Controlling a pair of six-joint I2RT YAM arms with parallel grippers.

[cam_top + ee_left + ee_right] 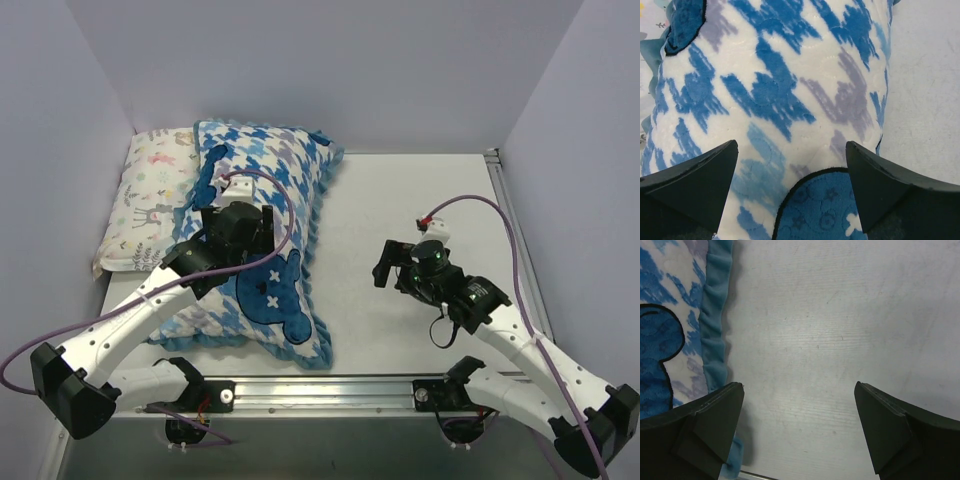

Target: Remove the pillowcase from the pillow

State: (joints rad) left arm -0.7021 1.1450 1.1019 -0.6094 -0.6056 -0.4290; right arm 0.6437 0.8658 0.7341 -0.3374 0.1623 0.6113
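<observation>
My open right gripper keeps going toward the blanket's ruffled trim (314, 238), since the table is clear up to it, and will then close on the blanket's edge (309, 211) beyond the bear.
The blanket (262, 170), blue-and-white houndstooth with a dark blue bear applique (272, 291) and blue ruffled trim, lies spread on the left half of the table. Its plain white back faces down, out of sight. My left gripper (262, 245) hovers open just above the middle of the blanket (790, 90), jaws wide, the bear's edge (820, 210) between them. My right gripper (392, 262) is open and empty over bare table to the right of the blanket, whose ruffled trim (715, 315) shows at the left of the right wrist view.
A small pillow with pastel animal prints (150, 200) lies against the left wall, partly under the blanket. Walls close in the left, back and right. A metal rail (330, 392) runs along the table's near edge. Bare table (420, 200) lies right of the blanket.
</observation>
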